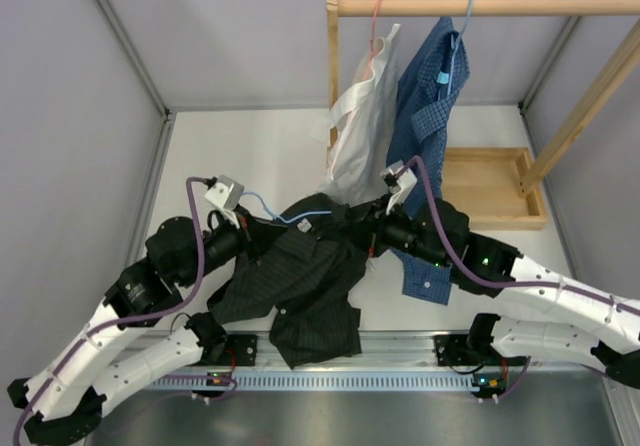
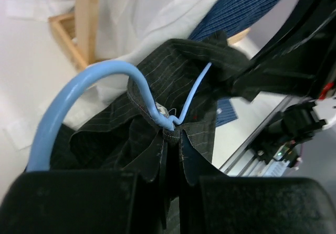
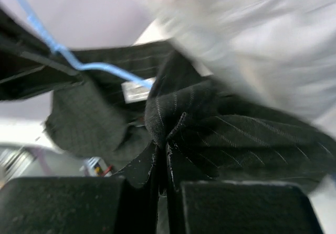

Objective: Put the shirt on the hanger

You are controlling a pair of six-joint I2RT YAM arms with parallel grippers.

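The rack [image 1: 500, 6] is on the right gripper's side and the left gripper has the hanger, so next the right gripper lets go of the shirt and takes the hanger's neck [image 2: 169, 121].
The dark pinstriped shirt [image 1: 300, 276] hangs between my two grippers above the table, its body draping toward the near rail. The light-blue wire hanger [image 1: 268, 209] runs from the left gripper into the collar; its hook and neck show in the left wrist view [image 2: 89, 82], and its wire by the neck label in the right wrist view [image 3: 100, 67]. My left gripper [image 1: 248, 234] is shut on shirt fabric [image 2: 136, 139] at the hanger's neck. My right gripper [image 1: 372, 228] is shut on a bunched fold of the shirt [image 3: 210, 124].
A wooden rack [image 1: 480, 6] stands at the back right with a white shirt [image 1: 362, 116] on a pink hanger and a blue checked shirt [image 1: 430, 96] on a blue hanger. Its wooden base tray [image 1: 490, 186] lies behind my right arm. Grey walls enclose the table.
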